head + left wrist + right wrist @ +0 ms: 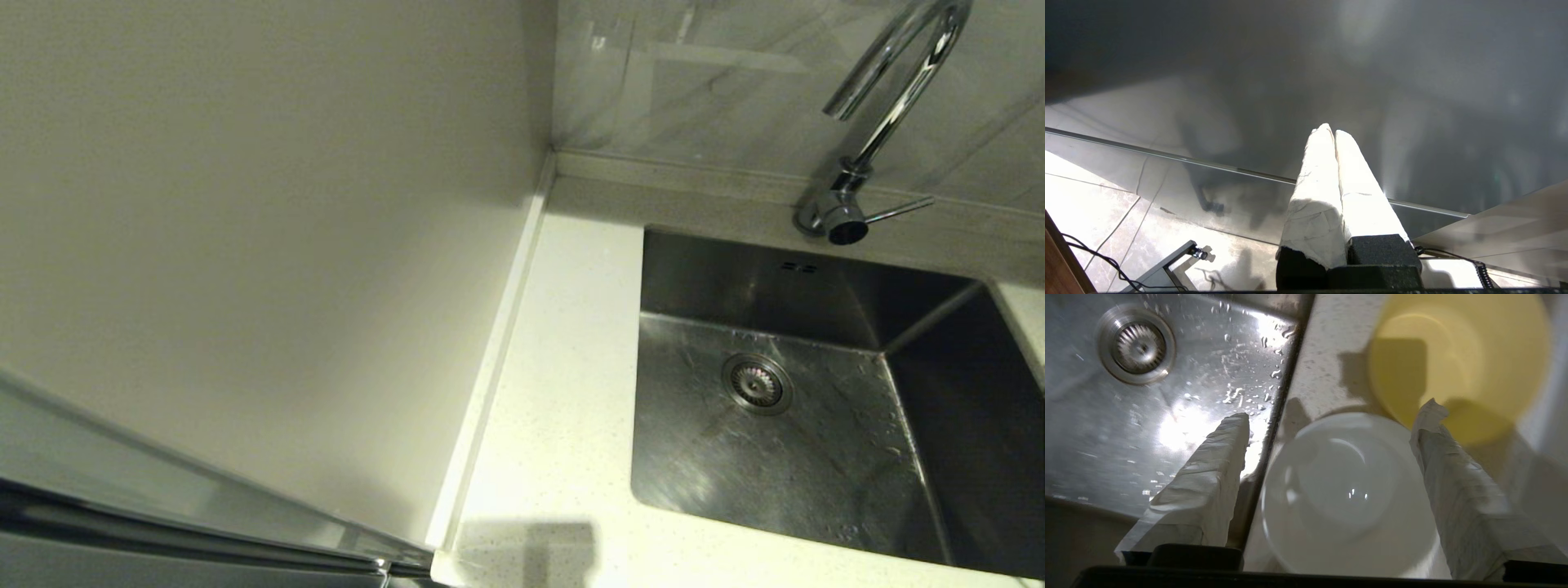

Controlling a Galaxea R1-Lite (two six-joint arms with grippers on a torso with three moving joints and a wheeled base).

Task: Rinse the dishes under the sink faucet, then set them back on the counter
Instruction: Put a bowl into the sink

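My gripper will make the far side of the yellow bowl [1481, 367] tip down when it lifts one edge of the bowl, because the bowl widens from a smaller round base [1432, 362] to a wide rim.
In the right wrist view a white bowl [1347, 490] sits on the speckled counter [1323, 355] beside the sink's edge, and a pale yellow bowl [1466, 355] stands just past it. My right gripper [1337, 412] is open above the white bowl, one finger over the wet sink [1126, 428], the other over the yellow bowl's near rim. A second white bowl is out of view. The head view shows the sink [816, 441], its drain strainer [757, 383] and the chrome faucet [882, 122], but no bowls and no arms. My left gripper [1331, 130] is shut on nothing, parked low over the floor.
A plain beige wall panel [245, 245] borders the counter strip [563, 367] left of the sink. A raised edge strip [498, 351] runs along it. Water drops cover the basin floor. Cables and a metal stand [1167, 265] lie on the floor below the left gripper.
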